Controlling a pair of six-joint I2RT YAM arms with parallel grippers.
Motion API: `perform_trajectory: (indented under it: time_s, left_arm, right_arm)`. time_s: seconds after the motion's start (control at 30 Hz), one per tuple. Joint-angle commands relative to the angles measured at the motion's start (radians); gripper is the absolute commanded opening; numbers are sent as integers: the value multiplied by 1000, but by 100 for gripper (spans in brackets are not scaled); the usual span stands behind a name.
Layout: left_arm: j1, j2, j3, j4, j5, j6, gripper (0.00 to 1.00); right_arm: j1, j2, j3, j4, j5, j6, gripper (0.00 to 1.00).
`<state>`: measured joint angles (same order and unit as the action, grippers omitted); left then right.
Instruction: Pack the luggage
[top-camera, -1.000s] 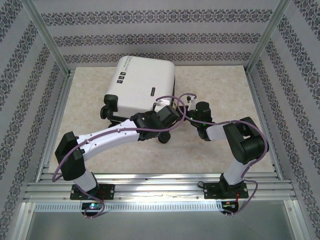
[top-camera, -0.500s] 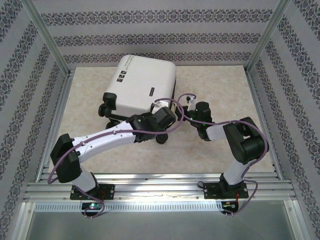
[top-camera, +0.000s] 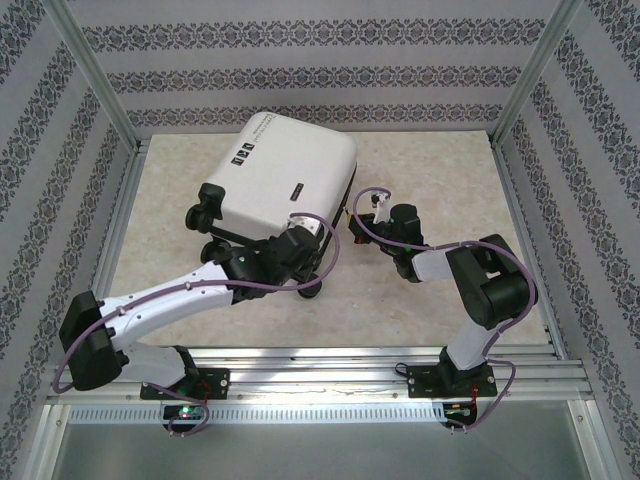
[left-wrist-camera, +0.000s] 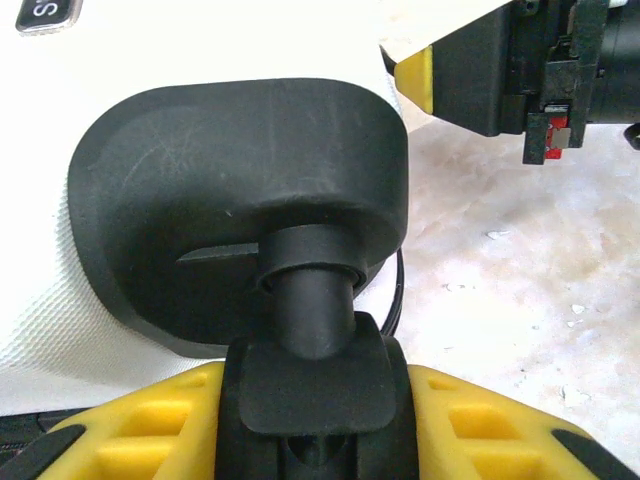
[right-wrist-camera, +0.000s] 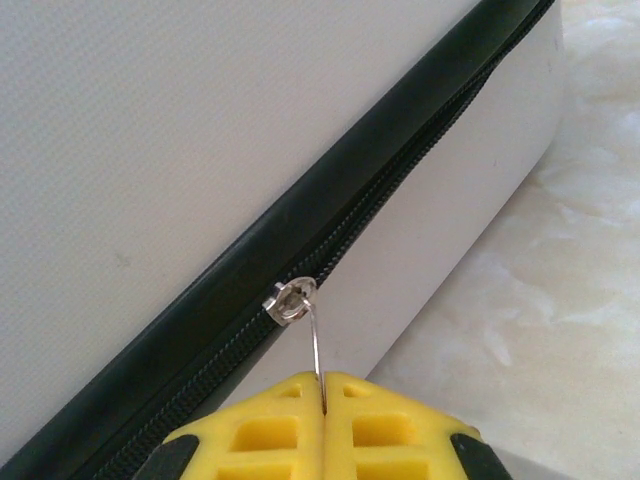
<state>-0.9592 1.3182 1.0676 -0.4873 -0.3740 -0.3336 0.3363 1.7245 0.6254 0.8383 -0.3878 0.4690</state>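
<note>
I should keep pulling the caster wheel until it gets close to the rails. My left gripper has the wheel clamped, and my right gripper is holding the zipper pull.
The luggage is a white hard-shell suitcase lying closed on the table, its black caster wheels toward the arms. In the left wrist view my left gripper has its yellow fingers clamped on either side of a black caster wheel under its rounded housing; from above it sits at the suitcase's near corner. My right gripper is shut on the thin metal zipper pull, which hangs from the slider on the black zipper band. It stands at the case's right side.
Aluminium rails run along the near edge and posts frame the patterned walls. Bare beige table lies right of the suitcase. The right gripper's tip appears at the top right of the left wrist view.
The left arm has swung left and nearer, dragging the held wheel with it. The suitcase has turned and slid left. The right arm has stayed put.
</note>
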Motion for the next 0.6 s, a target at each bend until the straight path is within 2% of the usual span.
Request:
perform_trajectory:
  time_s: [0.0, 0.27, 0.57]
  left_arm:
    - [7, -105, -45, 35, 33, 60, 16]
    - [7, -306, -199, 192, 100, 89, 18]
    - [8, -544, -358, 329, 121, 81, 18]
  right_arm:
    - [-20, -17, 10, -10, 91, 3, 0]
    - [-22, -26, 13, -34, 117, -3, 0]
    - [-23, -26, 19, -45, 128, -2, 0]
